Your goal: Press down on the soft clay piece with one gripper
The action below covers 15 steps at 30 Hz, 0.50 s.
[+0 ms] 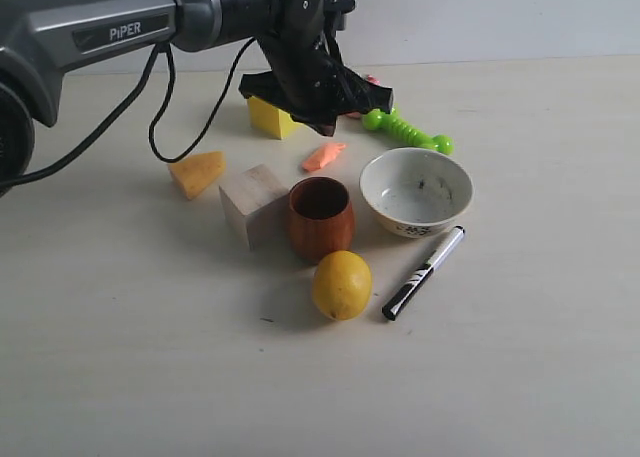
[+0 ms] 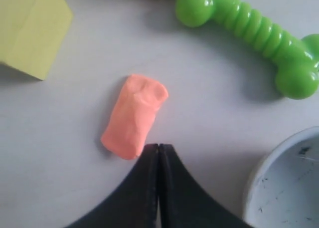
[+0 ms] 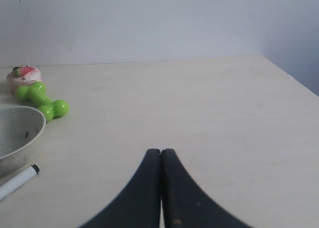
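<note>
The clay [image 2: 133, 116] should be under my left gripper's fingers before I press down. They hang past the clay's edge [image 2: 144, 137] toward the white bowl, so I should move them toward the yellow block.
The soft clay piece [image 1: 323, 156] [image 2: 134, 115] is a small salmon-orange lump lying on the table between the yellow block and the white bowl. My left gripper [image 2: 158, 146] is shut with nothing in it, its tips hanging just beside the near end of the clay. In the exterior view the left gripper [image 1: 325, 125] hangs a little above and behind the lump. My right gripper [image 3: 160, 151] is shut and empty over bare table, and it does not show in the exterior view.
A green dumbbell toy [image 1: 407, 131] and pink cupcake [image 3: 24, 74] lie behind the clay. White bowl [image 1: 416, 190], black-and-white marker [image 1: 423, 273], brown cup [image 1: 321, 217], lemon [image 1: 341, 284], wooden block [image 1: 253, 203], cheese wedge [image 1: 197, 172] and yellow block [image 1: 271, 117] surround it.
</note>
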Motion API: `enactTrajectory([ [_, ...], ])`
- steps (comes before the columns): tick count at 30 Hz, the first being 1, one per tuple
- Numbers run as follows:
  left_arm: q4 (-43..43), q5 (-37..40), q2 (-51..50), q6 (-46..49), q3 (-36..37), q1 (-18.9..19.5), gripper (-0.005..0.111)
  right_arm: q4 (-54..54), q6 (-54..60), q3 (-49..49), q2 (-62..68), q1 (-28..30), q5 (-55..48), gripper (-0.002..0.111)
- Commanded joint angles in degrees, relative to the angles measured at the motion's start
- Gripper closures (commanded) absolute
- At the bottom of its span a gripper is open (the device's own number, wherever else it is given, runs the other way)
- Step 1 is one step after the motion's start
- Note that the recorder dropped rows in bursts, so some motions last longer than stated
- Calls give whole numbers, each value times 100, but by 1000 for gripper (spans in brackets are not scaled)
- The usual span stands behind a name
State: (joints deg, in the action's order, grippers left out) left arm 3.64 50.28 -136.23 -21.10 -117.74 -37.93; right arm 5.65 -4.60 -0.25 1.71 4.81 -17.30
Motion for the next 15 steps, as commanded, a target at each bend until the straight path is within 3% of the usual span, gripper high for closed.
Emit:
enactTrajectory([
  [1,51,-34,-75,-71,-34,37,107,36,5,25,-37,30,70,108],
  [15,-364,5,-170,-436,-162,310,107,36,5,25,-37,30,70,108],
])
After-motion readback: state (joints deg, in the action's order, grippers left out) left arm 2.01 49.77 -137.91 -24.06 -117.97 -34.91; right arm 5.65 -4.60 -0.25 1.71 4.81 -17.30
